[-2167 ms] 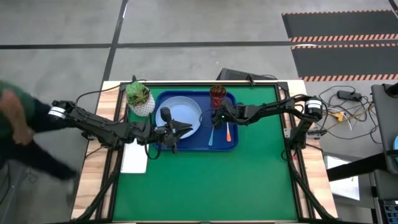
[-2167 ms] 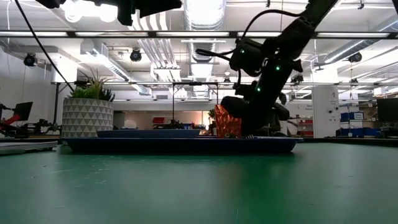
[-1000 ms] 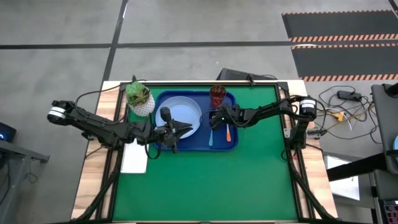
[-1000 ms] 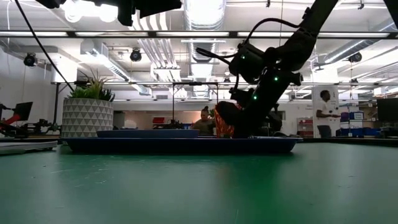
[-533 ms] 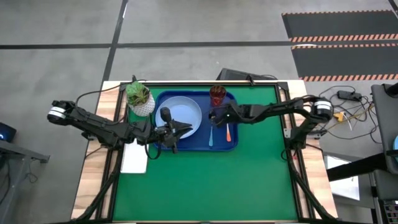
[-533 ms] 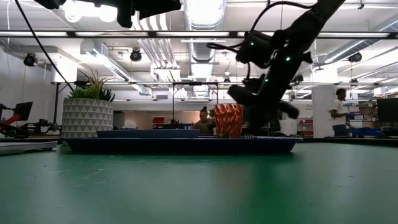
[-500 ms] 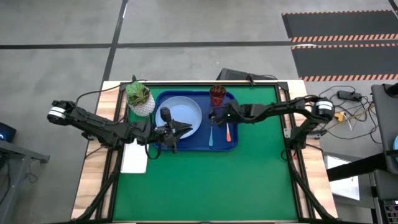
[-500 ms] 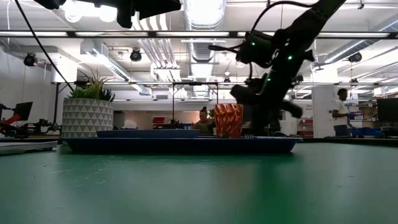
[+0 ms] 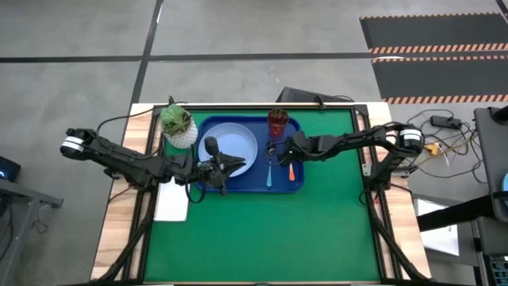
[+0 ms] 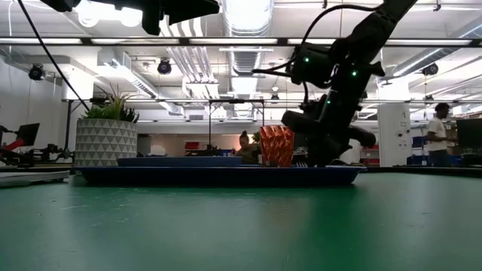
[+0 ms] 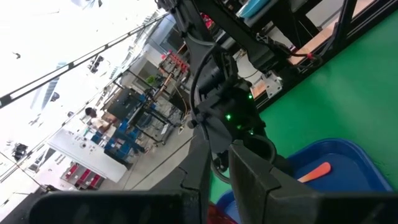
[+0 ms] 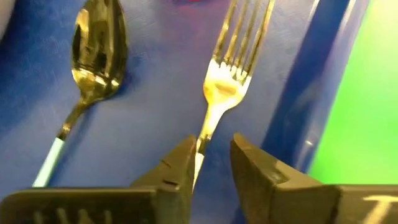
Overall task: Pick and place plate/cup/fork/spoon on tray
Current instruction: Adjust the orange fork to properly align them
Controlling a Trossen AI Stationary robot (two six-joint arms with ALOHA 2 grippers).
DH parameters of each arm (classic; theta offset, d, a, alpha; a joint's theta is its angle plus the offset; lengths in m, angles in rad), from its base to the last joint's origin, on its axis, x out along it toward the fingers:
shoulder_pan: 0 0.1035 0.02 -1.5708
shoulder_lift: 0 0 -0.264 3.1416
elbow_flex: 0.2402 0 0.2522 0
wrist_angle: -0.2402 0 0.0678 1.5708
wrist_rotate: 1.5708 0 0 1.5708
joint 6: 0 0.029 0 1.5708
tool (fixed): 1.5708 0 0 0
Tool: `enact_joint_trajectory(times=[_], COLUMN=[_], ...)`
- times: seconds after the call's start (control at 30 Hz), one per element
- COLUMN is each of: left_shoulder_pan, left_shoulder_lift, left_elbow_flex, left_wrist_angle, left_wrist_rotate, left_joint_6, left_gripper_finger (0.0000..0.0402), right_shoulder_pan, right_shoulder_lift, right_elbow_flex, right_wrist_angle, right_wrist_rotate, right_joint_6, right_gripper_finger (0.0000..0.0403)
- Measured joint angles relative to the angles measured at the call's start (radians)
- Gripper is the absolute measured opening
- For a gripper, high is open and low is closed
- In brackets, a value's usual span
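Observation:
Next, I bring my right gripper, shut, to the fork handle's end [image 9: 292,179] and nudge the handle parallel to the spoon, because the fork's orange handle [image 9: 291,172] angles away from the spoon.
The dark-blue tray [image 9: 298,185] carries the light-blue plate [image 9: 230,145], the reddish-brown cup [image 9: 278,121] upright at its far right corner, the teal-handled spoon [image 9: 269,173] and the orange-handled fork [image 9: 291,168]. Spoon [image 12: 96,53] and fork [image 12: 233,56] lie flat side by side on the tray floor. My right gripper [image 12: 211,149] hovers open just above the fork's neck, one finger on each side, pointing steeply down. My left gripper [image 9: 236,164] hangs nearly shut over the plate's near right edge with nothing in it.
A white pot with a green plant [image 9: 178,125] stands at the tray's far left corner. A white sheet [image 9: 171,200] lies on the mat at the left. The green mat [image 9: 262,238] stretches toward the near edge. People move in the room behind.
My right gripper has sunk a little toward the tray, drawn slightly toward the table's right and turned at the wrist. The fork stays flat on the tray beside the spoon.

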Motion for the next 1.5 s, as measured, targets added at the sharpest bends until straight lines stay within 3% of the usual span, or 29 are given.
enact_joint_trajectory(times=[0.23,0.43,0.73,1.23,1.5], left_shoulder_pan=[0.0,0.0,0.0,0.002,0.002], left_shoulder_lift=[0.0,0.0,0.0,0.0,0.0], left_elbow_flex=[0.0,-0.001,-0.001,-0.003,-0.003], left_wrist_angle=[0.0,0.0,0.0,0.001,0.001], left_wrist_rotate=[0.0,0.0,-0.001,-0.003,-0.003], left_joint_6=[0.0,0.0,0.001,0.001,0.001], left_gripper_finger=[0.004,0.004,0.004,0.004,0.004], right_shoulder_pan=[0.0,0.0,0.007,0.011,0.017], right_shoulder_lift=[0.015,0.028,0.072,0.029,0.026], right_elbow_flex=[0.0,0.0,0.0,0.0,0.0], right_wrist_angle=[0.043,0.052,0.08,0.078,0.078], right_wrist_rotate=[0.0,0.003,0.007,-0.015,-0.049], right_joint_6=[0.001,0.001,0.003,0.018,0.038], right_gripper_finger=[0.0138,0.0143,0.0107,0.0016,0.0009])
